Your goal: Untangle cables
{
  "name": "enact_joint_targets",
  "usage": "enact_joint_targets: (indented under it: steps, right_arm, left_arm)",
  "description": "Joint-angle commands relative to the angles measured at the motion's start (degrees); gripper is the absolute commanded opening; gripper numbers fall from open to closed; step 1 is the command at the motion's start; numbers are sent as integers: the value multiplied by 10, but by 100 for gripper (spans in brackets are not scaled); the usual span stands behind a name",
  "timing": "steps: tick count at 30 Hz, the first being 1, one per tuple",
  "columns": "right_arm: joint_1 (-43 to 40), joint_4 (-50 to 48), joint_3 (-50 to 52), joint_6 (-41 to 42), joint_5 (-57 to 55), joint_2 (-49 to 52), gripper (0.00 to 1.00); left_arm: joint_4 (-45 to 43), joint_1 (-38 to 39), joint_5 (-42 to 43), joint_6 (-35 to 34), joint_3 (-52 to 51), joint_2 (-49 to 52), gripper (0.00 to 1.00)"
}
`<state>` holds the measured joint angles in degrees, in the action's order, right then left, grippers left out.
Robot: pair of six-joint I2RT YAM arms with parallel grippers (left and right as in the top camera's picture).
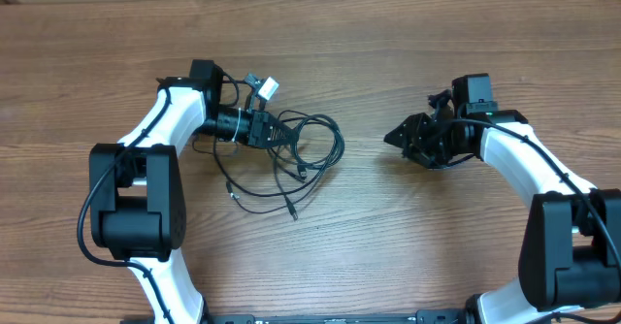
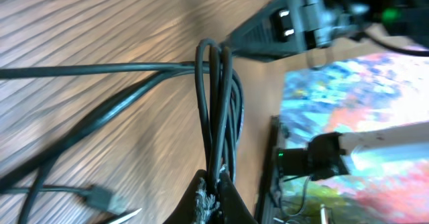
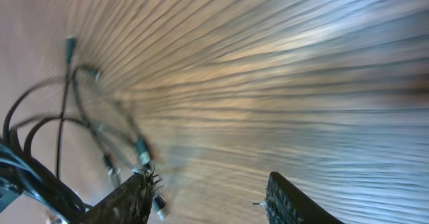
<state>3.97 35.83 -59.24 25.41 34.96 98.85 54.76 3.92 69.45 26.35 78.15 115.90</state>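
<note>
The robot's left gripper holds the other end point(image 1: 290, 138) of the cable loops point(image 1: 337, 145) and the way is clear, so the right gripper should continue to move toward the loops until its fingers surround them.
The cables point(image 1: 303, 157) lie as a loose tangle of thin black cords on the wooden table, just left of centre. My left gripper point(image 1: 274, 135) is at the tangle's left edge. In the left wrist view it point(image 2: 216, 181) is shut on a bunch of cable strands point(image 2: 216, 96) that loop away from the fingers. A small plug end point(image 2: 99, 198) lies on the wood nearby. My right gripper point(image 1: 389, 138) points left at the tangle from a short distance, apart from it. In its own view it point(image 3: 209, 179) stands open with only bare wood between the fingers; the cables point(image 3: 80, 120) show at left.
The wooden table point(image 1: 408, 43) stretches all round the tangle. Both arm bases stand at the front edge, left point(image 1: 136, 208) and right point(image 1: 572, 246). Thicker black wires run along the white arm links.
</note>
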Motion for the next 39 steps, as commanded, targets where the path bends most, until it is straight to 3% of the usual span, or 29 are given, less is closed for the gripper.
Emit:
enact_joint_targets:
  steps: [1, 11, 22, 34, 39]
  right_arm:
    - [28, -11, -7, -20, 57, -7, 53]
    - [106, -41, -7, -38, 142, -6, 49]
    - [106, -3, -7, -136, 272, -6, 48]
    - [146, -26, -7, -134, 278, -6, 48]
    - [154, -70, -7, -94, 284, -6, 47]
  left_arm:
    - [3, 13, 72, 59, 4, 7, 4]
    - [3, 21, 66, 59, 4, 7, 4]
    - [-43, 26, -38, 2, 4, 7, 4]
    - [-58, 45, -50, -18, 4, 7, 4]
    - [-61, 47, -56, -24, 4, 7, 5]
